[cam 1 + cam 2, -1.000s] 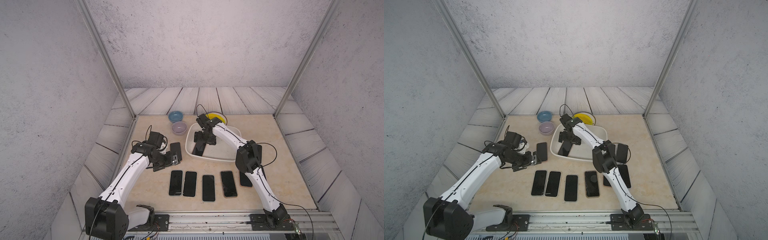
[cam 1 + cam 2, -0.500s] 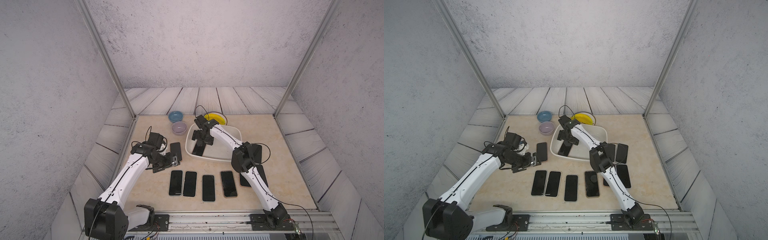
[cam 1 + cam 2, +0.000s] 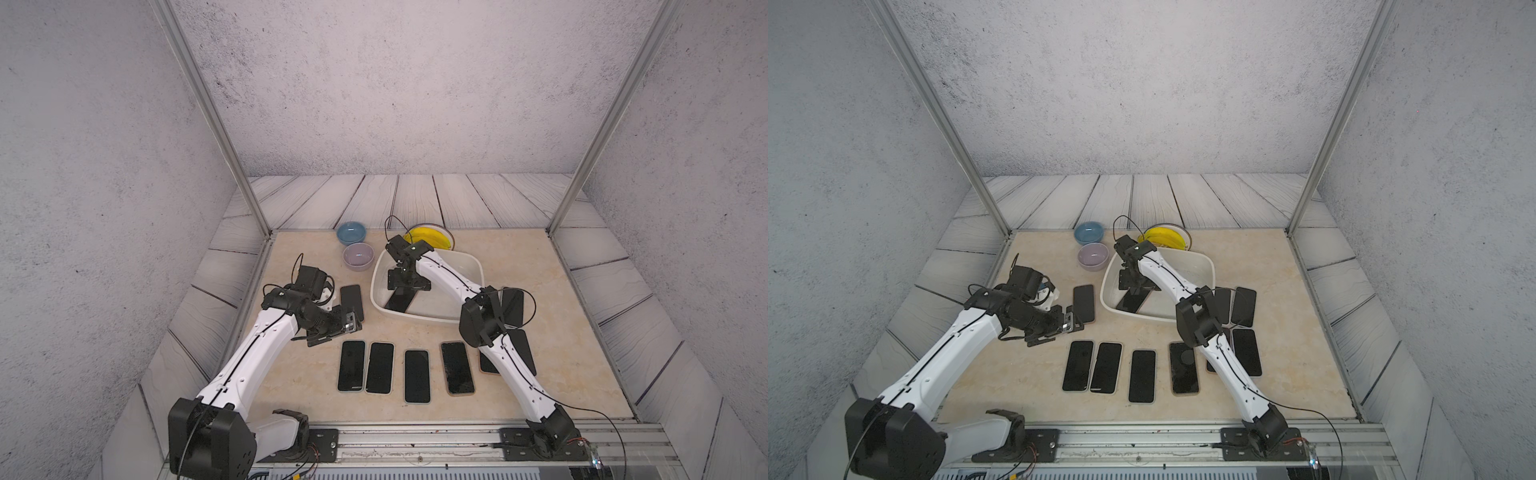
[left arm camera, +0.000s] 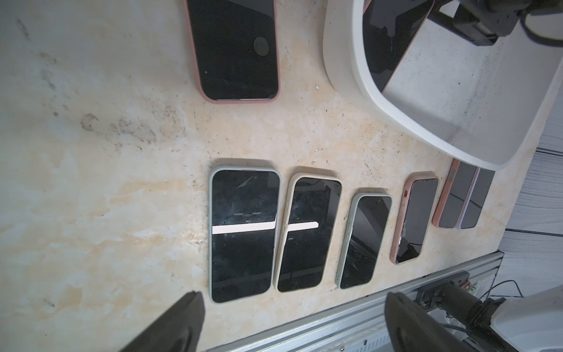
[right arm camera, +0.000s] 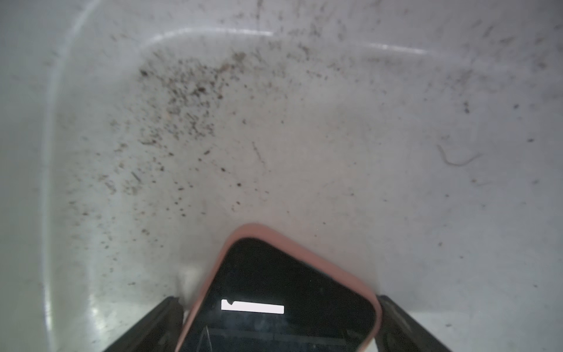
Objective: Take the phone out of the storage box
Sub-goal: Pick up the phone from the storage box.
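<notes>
The robot's fingers are on both sides of the phone's slanted end [image 5: 302, 275], so the right gripper keeps pushing the phone gently along the open box's bottom [image 3: 440, 304] until the phone's sides face the fingers.
The storage box [image 3: 468, 261] [image 3: 1202, 262] is a white tub on the table behind a row of phones. Inside it, a phone [image 3: 400, 302] [image 3: 1133, 303] [image 5: 274, 283] in a pink case lies slanted near the tub's left wall, screen up. My right gripper [image 3: 405, 286] [image 3: 1134, 285] [image 5: 278, 301] reaches down into the box and stands open, with a finger on each side of the phone's end. My left gripper [image 3: 336, 330] [image 3: 1059, 328] [image 4: 292, 297] hangs open and empty over the table, left of the box.
Several phones [image 3: 417, 376] lie in a row near the front rail. Another phone [image 3: 352, 301] lies left of the box, and more phones [image 3: 513, 305] lie at its right. A blue bowl [image 3: 351, 232], a lilac bowl [image 3: 358, 255] and a plate of bananas [image 3: 430, 239] stand behind.
My right arm's elbow has swung a little to the left while its gripper stayed over the phone in the box. The left arm has hardly moved.
</notes>
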Robot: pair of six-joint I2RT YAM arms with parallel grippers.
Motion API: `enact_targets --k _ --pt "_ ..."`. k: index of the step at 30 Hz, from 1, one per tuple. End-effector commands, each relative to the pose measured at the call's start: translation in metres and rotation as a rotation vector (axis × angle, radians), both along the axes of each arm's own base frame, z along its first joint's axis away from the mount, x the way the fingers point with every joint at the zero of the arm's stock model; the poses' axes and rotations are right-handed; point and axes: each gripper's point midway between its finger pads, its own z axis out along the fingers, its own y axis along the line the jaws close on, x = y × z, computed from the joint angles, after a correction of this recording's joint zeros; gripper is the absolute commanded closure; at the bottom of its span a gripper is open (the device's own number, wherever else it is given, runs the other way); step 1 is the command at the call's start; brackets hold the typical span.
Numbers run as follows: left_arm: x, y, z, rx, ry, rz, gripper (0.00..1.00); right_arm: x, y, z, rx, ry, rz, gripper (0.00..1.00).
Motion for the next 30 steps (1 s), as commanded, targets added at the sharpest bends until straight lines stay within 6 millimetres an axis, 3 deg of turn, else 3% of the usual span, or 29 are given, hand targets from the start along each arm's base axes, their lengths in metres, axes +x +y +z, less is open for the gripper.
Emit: enact_targets --k 1,5,9,17,21,27,30 --pt "-0.001 -0.003 -0.001 -0.022 0.004 0.005 0.01 -0.043 -0.044 -0.05 -0.219 0.184 0.081 0.0" --pt "0.003 -0.005 0.0 -0.031 -0.003 0.007 0.02 -0.046 -0.058 -0.037 -0.263 0.171 0.093 0.0" --pt "0.005 -0.006 -0.001 -0.036 -0.008 0.008 0.01 -0.064 -0.058 -0.032 -0.202 0.256 0.078 0.0" --pt "0.005 -0.006 -0.003 -0.034 -0.007 0.009 0.02 -0.08 -0.032 -0.031 0.004 0.313 -0.069 0.0" --pt "0.003 -0.005 -0.003 -0.032 -0.003 0.008 0.01 -0.08 -0.025 -0.039 0.035 0.334 -0.101 0.0" --pt "-0.001 -0.008 -0.013 -0.043 0.032 0.008 0.01 -0.064 -0.032 -0.052 -0.002 0.291 -0.061 0.0" --pt "0.005 -0.008 -0.006 -0.036 0.016 0.0 0.02 -0.064 -0.04 -0.057 -0.038 0.303 -0.043 0.08"
